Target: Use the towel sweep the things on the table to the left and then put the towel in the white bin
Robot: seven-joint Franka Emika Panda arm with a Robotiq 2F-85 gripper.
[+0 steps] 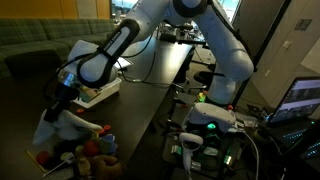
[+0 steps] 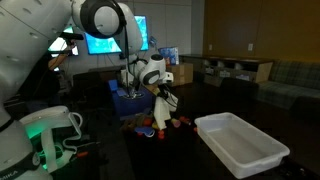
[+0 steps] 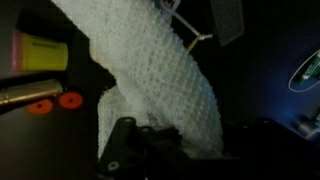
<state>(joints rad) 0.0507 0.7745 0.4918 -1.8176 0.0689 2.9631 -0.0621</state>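
The white towel (image 2: 161, 113) hangs above the clustered things and the white bin (image 2: 240, 145) is open and empty, so the robot's gripper should keep going toward the bin and let go inside it.
My gripper (image 3: 190, 145) is shut on the white towel (image 3: 160, 80), which hangs from the jaws down toward the dark table. In both exterior views the towel (image 1: 62, 122) (image 2: 161, 108) dangles just above a cluster of small colourful things (image 1: 92, 150) (image 2: 165, 125) on the table. The wrist view shows a yellow and pink block (image 3: 38, 52), a metallic cylinder (image 3: 25, 95) and two orange discs (image 3: 70, 100) beside the towel. The white bin (image 2: 242, 145) stands empty on the table, apart from the cluster.
A white box (image 1: 98, 90) lies on the dark table (image 1: 150, 85) behind the gripper. A robot base with a green light (image 1: 212, 120) and cables stands at the table's side. A blue box on top of cardboard boxes (image 2: 128, 100) and monitors (image 2: 105, 42) are in the background.
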